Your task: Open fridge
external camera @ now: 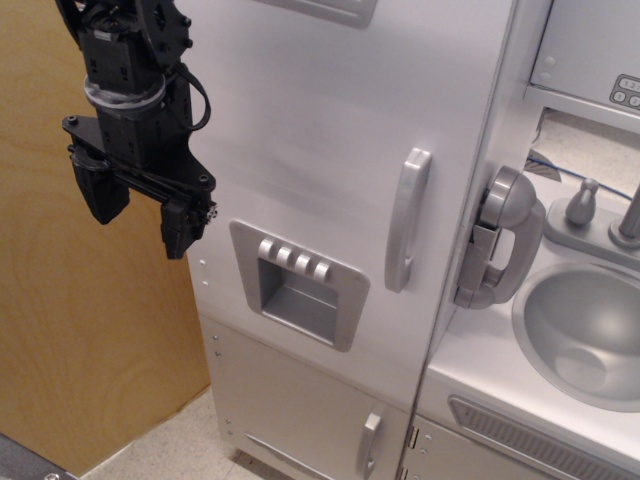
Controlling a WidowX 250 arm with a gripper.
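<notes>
My gripper will make the large door [320,150] swing outward around the door's edge opposite the loop handle when it pulls the handle, because small screws mark that edge.
The fridge [320,130] is a tall silver-grey cabinet filling the middle of the view. Its large door is shut. The door has a vertical loop handle [407,218] at its right edge and a recessed four-button dispenser panel [298,282] at lower left. My black gripper [138,208] hangs at the upper left, beside the fridge's left edge and well left of the handle. Its two fingers are spread apart and hold nothing.
A smaller low door with a short handle [370,443] sits below the big door. A grey phone handset [500,240] hangs right of the fridge. A sink [590,330] with a faucet [632,215] is at the right. A wooden panel [60,300] stands at left.
</notes>
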